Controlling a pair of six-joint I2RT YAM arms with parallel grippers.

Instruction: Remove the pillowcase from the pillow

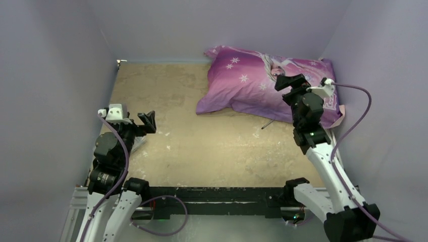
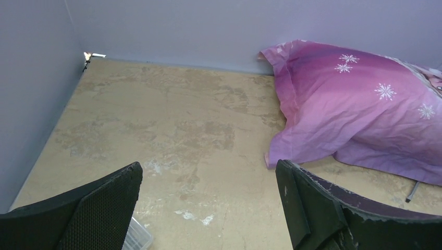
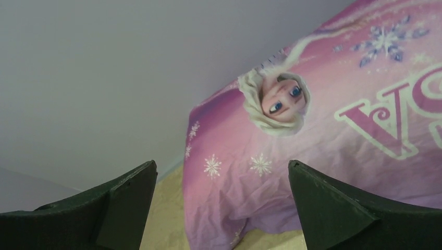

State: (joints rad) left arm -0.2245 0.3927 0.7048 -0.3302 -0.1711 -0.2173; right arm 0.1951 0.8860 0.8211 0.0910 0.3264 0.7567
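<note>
The pillowcase's top (image 1: 255, 80) is clear below my right gripper's open fingers, so I should carry on going down toward the cloth (image 1: 269, 82) beside the princess's face until they pinch it.
The magenta-purple pillowcase (image 1: 242, 85) with white snowflakes and a cartoon princess lies plump at the table's back right, against the walls. The pillow is hidden inside it; no white cushion shows. The case also shows in the left wrist view (image 2: 359, 120) and fills the right wrist view (image 3: 312, 156). My right gripper (image 1: 290, 83) is open and empty, hovering over the case's right part, with nothing between the jaws (image 3: 223, 169). My left gripper (image 1: 144, 123) is open and empty over bare table at the left (image 2: 208, 172), well apart from the case.
The tan worn table (image 1: 192, 146) is boxed in by purple walls on the left, back and right. A small dark rod (image 1: 267, 124) lies in front of the case, also in the left wrist view (image 2: 412, 191). A clear plastic piece (image 2: 136, 237) lies under my left gripper.
</note>
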